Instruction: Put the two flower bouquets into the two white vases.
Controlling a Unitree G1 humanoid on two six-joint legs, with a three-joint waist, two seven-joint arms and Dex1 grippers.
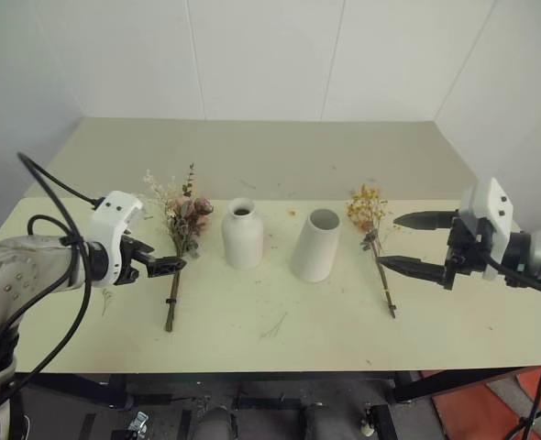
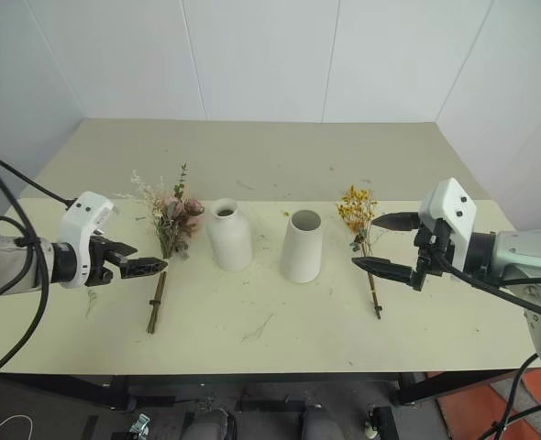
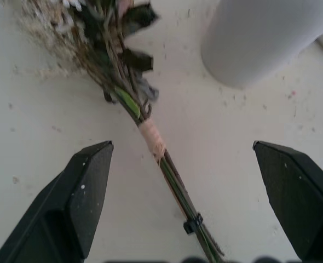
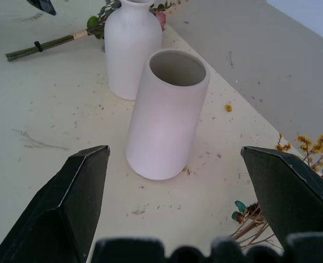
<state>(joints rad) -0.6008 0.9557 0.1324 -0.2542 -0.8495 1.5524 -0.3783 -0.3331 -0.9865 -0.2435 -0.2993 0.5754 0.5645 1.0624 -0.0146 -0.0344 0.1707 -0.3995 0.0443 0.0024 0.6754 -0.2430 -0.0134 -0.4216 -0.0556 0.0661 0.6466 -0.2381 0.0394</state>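
Only the pink-rose bouquet's stems (image 3: 176, 184) are between my left gripper's open fingers. I should keep lowering until the fingers get to the stems' tan wrap (image 3: 152, 138), then close them.
The pink-rose bouquet (image 1: 182, 220) lies on the cream table (image 1: 252, 165), stems toward the front edge. My left gripper (image 1: 171, 266) is open over its tied stems (image 3: 152, 139), one finger on each side, holding nothing. To its right stand the bottle-shaped white vase (image 1: 242, 235) and the wide-mouthed cone vase (image 1: 315, 245), both upright. Right of the cone vase lies the yellow-blossom bouquet (image 1: 369, 218). My right gripper (image 1: 390, 242) is open just right of that bouquet and points left toward the cone vase (image 4: 167, 115).
White walls close off the back and both sides of the table. The front strip of the table (image 1: 280, 339) is bare apart from a few dried bits (image 1: 272, 325). Black cables (image 1: 55, 275) loop around my left arm.
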